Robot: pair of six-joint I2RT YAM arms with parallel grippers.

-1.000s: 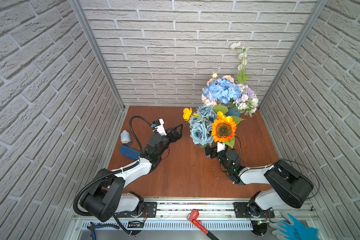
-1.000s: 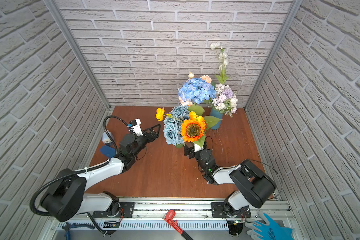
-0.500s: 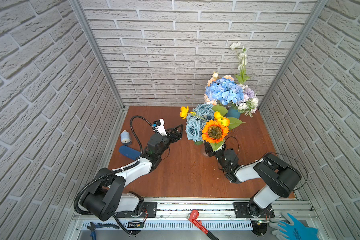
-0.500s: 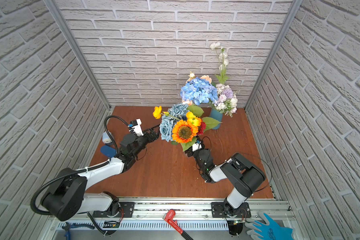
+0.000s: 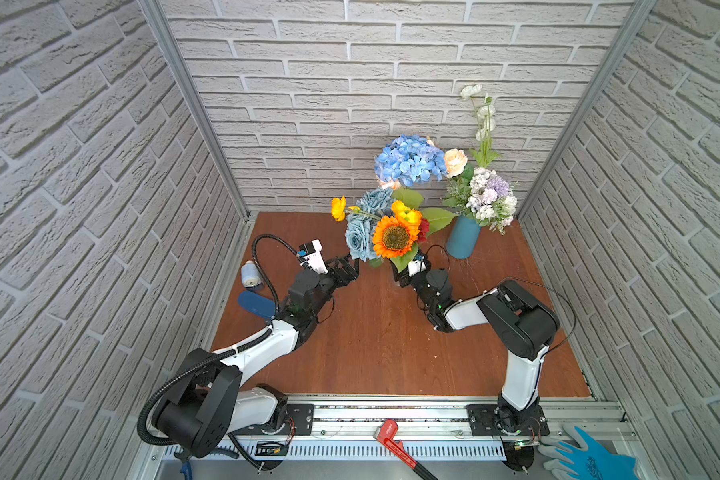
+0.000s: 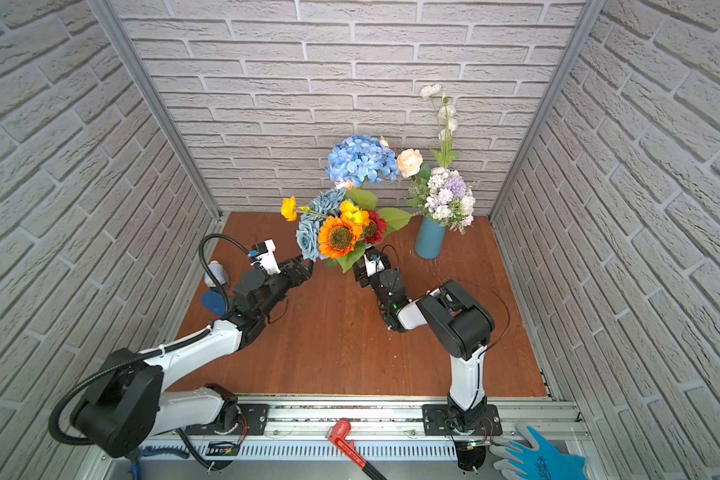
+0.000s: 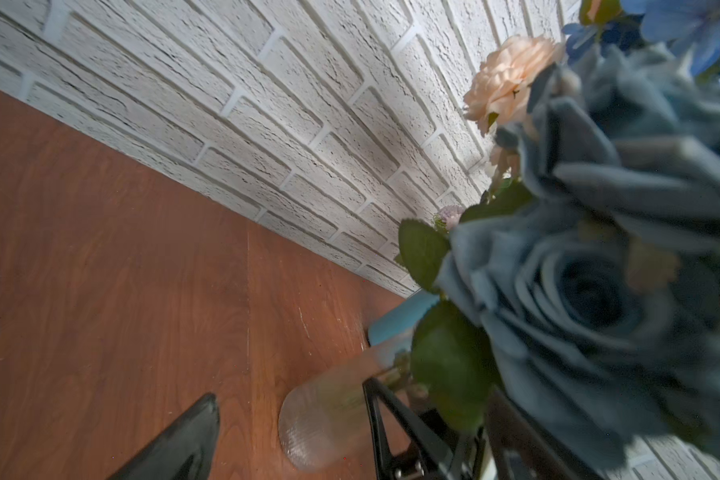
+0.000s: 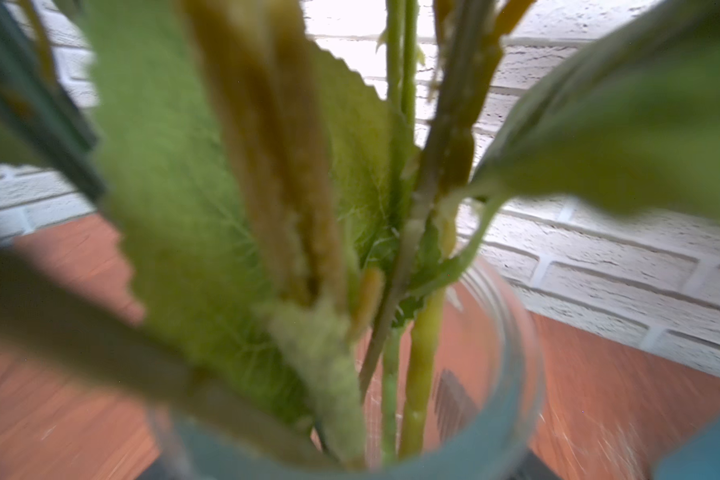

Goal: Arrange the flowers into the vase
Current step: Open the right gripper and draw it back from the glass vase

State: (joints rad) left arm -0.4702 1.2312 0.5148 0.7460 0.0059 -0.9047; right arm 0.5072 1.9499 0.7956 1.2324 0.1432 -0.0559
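Observation:
I should keep moving the clear glass vase [image 8: 404, 388] outward with my right gripper, since stems stand in it. I should let go once it stands upright by the blue vase [image 5: 462, 238].
My right gripper [image 5: 406, 275] is shut on a clear glass vase [image 8: 512, 332]; a finger pad [image 8: 454, 399] shows through the glass. Green stems [image 8: 420, 365] stand in it. Blooms hide this vase in both top views: an orange sunflower [image 5: 393, 237], a red one [image 6: 376, 227] and dusty-blue roses [image 5: 358, 239]. My left gripper [image 5: 347, 268] is open, apart from the vase [image 7: 321, 415], its fingertips beside the roses [image 7: 578, 291]. A blue vase [image 5: 462, 241] at the back right holds a peach rose [image 5: 454, 162], lilac clusters [image 5: 489, 197] and white buds [image 5: 483, 112].
A small blue-and-white roll [image 5: 250, 275] and a dark blue oval pad [image 5: 256, 304] lie by the left wall, next to the left arm. Brick walls close three sides. A red wrench [image 5: 395, 440] and a blue glove [image 5: 587, 457] lie at the front rail.
My right gripper narrowed its jaws on the clear vase and carried it, with its bouquet, to the left and slightly back, close to the left gripper. The left arm has drawn back slightly to the front left.

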